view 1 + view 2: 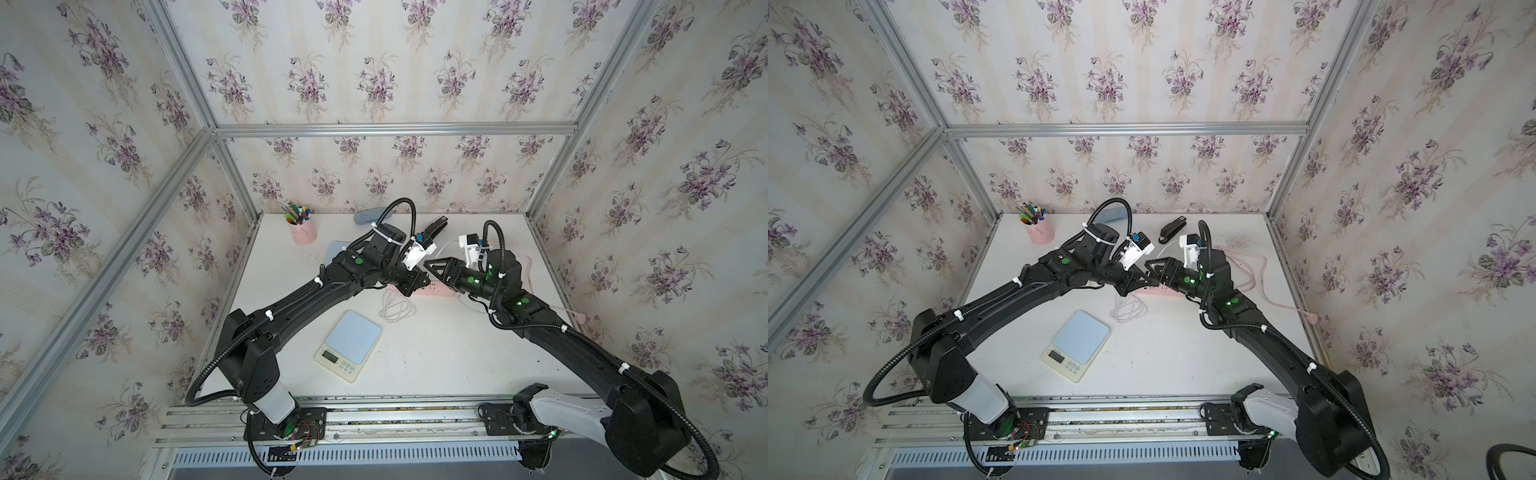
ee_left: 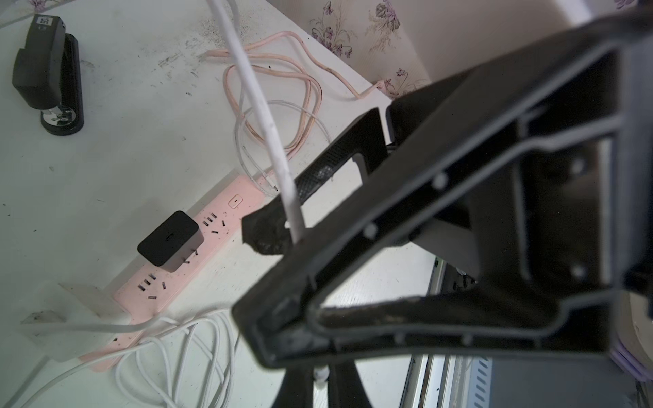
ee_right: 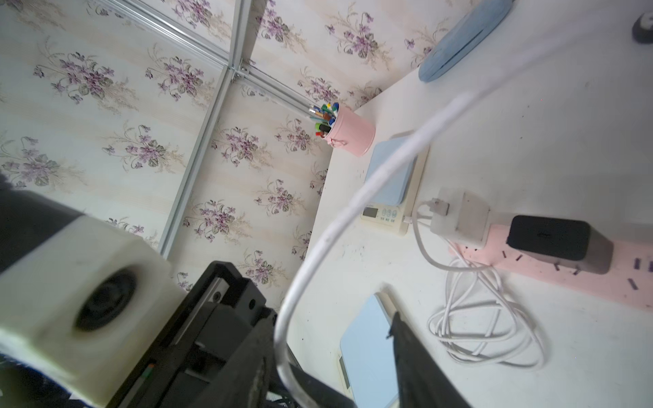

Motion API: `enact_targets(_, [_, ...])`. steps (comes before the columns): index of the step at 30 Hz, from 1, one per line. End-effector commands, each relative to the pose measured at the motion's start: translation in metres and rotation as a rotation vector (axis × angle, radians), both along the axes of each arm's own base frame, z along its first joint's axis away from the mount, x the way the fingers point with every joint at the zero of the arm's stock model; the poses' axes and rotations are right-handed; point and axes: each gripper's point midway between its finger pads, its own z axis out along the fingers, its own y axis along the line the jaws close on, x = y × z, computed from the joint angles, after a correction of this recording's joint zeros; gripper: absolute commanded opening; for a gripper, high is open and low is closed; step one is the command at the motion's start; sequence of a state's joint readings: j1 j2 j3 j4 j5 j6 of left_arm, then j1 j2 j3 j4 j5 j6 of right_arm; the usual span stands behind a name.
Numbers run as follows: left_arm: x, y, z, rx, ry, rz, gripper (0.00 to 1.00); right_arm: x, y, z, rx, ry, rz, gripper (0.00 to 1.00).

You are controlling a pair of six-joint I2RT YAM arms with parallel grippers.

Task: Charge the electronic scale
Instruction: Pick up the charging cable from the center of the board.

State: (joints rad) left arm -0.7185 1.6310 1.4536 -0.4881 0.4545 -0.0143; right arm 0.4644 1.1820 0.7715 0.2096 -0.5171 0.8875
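Observation:
My left gripper is covering the white cable's plug (image 2: 321,374) with its fingers, so it should move to the plug's tip and leave the plug's body for my right gripper.
The electronic scale (image 1: 349,345) (image 1: 1077,345), cream with a pale blue plate, lies near the table's front, apart from both arms. Both grippers meet above the pink power strip (image 1: 434,289). My left gripper (image 2: 320,379) (image 1: 419,282) is shut on the end of a white cable (image 2: 263,116). That cable arcs up and passes between the fingers of my right gripper (image 3: 332,316) (image 1: 430,266), which stands open, the cable (image 3: 353,208) lying against one finger. A black charger (image 2: 171,242) (image 3: 554,240) sits plugged into the strip, its port bare.
A second scale (image 3: 388,176) lies near the pink pen cup (image 1: 302,230), wired to a white adapter (image 3: 459,219) on the strip. A coiled white cable (image 1: 397,307) lies by the strip. A black stapler (image 1: 1172,230) and a blue object (image 1: 368,216) sit at the back.

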Motion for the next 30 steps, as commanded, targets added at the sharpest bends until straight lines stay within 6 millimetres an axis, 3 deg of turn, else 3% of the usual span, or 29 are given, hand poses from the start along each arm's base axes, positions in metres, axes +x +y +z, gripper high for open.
enact_targets(1, [-0.005,0.002,0.001,0.01,-0.007,-0.032,0.0,-0.002,0.013,0.011,0.042,-0.022,0.079,0.38])
enact_targets(5, [-0.002,0.006,0.0,0.031,-0.031,-0.017,0.03,0.001,0.013,0.01,0.011,-0.038,0.082,0.01])
enact_targets(6, [-0.001,0.007,0.0,0.035,-0.036,-0.014,0.08,0.005,0.007,0.009,0.003,-0.045,0.038,0.0])
enact_targets(10, [-0.001,0.009,0.002,-0.003,-0.009,0.013,0.47,0.016,-0.019,0.019,0.084,-0.046,-0.103,0.0])
enact_targets(11, [-0.001,0.009,0.003,-0.022,-0.006,0.015,0.51,0.017,-0.021,0.02,0.104,-0.04,-0.115,0.0])
enact_targets(15, [-0.002,0.005,0.003,-0.127,0.023,0.019,0.51,0.017,-0.02,0.024,0.149,-0.021,-0.106,0.0])
enact_targets(26, [0.001,-0.006,0.004,-0.228,0.035,0.011,0.37,0.016,-0.019,0.023,0.167,0.001,-0.101,0.0])
enact_targets(30, [0.001,-0.005,0.005,-0.23,0.03,0.015,0.24,0.015,-0.019,0.022,0.167,0.005,-0.098,0.0])
